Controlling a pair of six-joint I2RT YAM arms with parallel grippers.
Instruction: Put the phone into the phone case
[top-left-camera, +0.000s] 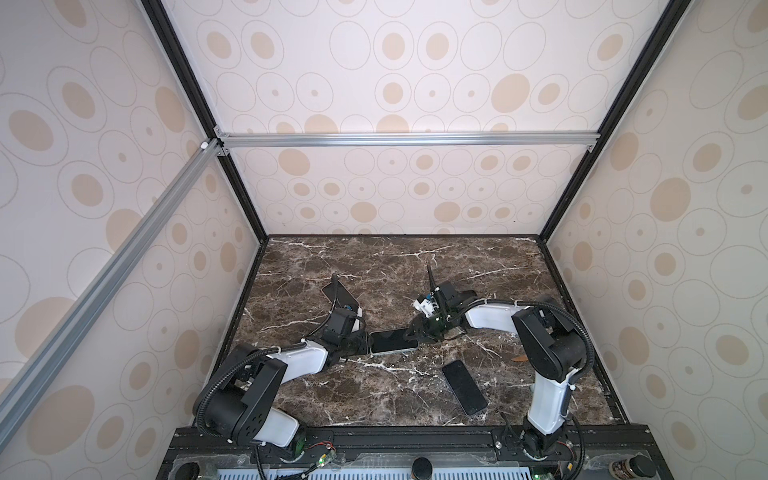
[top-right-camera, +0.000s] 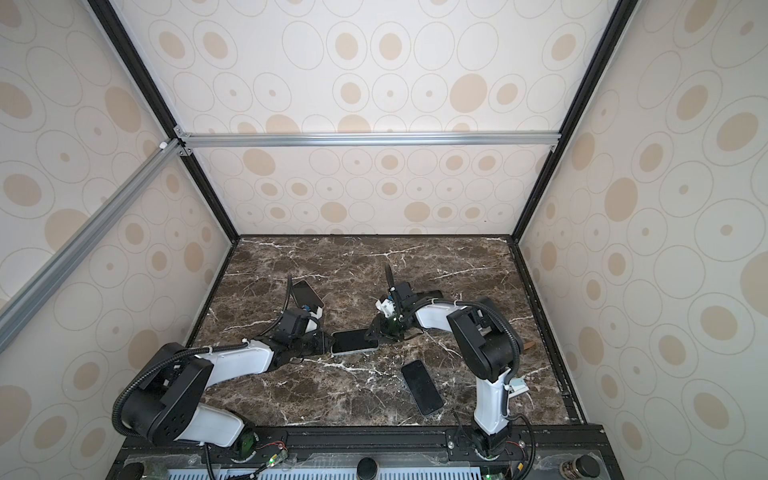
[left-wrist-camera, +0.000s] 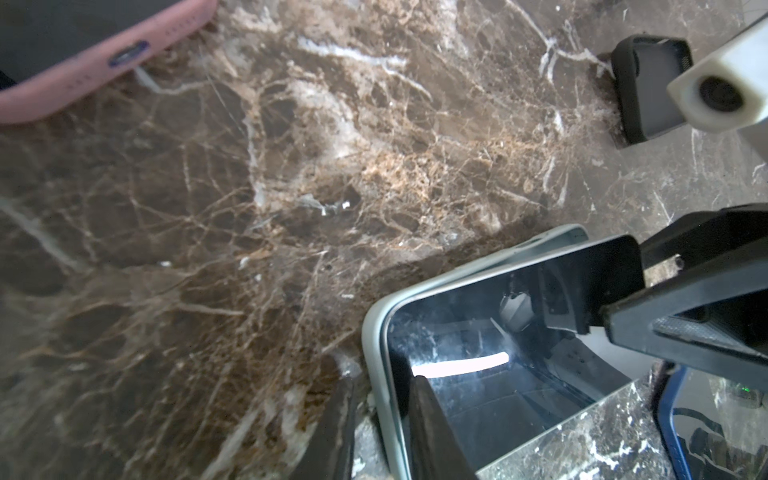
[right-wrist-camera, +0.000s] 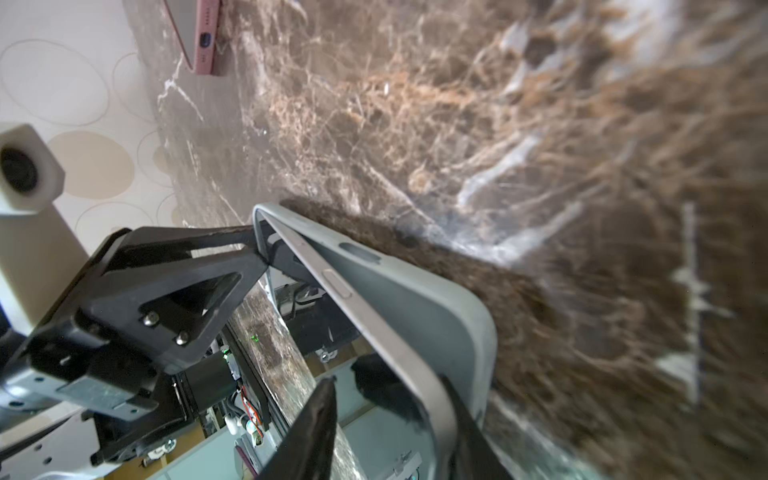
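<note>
I should lower the phone's end (right-wrist-camera: 416, 372), which slants up from the phone case, open my right gripper, then pinch the phone's rim and the phone case's side (right-wrist-camera: 481, 329) together.
The phone (top-left-camera: 392, 340) (top-right-camera: 353, 340) lies at the table's middle, partly in a pale grey-green phone case (right-wrist-camera: 415, 299) (left-wrist-camera: 374, 332). In the right wrist view its silver rim (right-wrist-camera: 332, 282) stands out of the case at the end toward that camera. My left gripper (top-left-camera: 368, 343) (top-right-camera: 328, 343) (left-wrist-camera: 382, 380) is shut on the left end, one finger on the screen and one outside the case. My right gripper (top-left-camera: 411, 334) (top-right-camera: 372, 332) (right-wrist-camera: 386, 380) straddles the right end, open. One of its fingers stands off the screen and the other lies by the rim.
A phone in a pink case (top-left-camera: 338, 293) (top-right-camera: 307, 293) (left-wrist-camera: 83, 54) (right-wrist-camera: 199, 37) lies at the back left. A black phone (top-left-camera: 464, 387) (top-right-camera: 422, 387) with a blue rim lies at the front right. A black case (left-wrist-camera: 648, 83) sits behind the right arm. A small brown object (top-left-camera: 519, 358) lies by the right arm.
</note>
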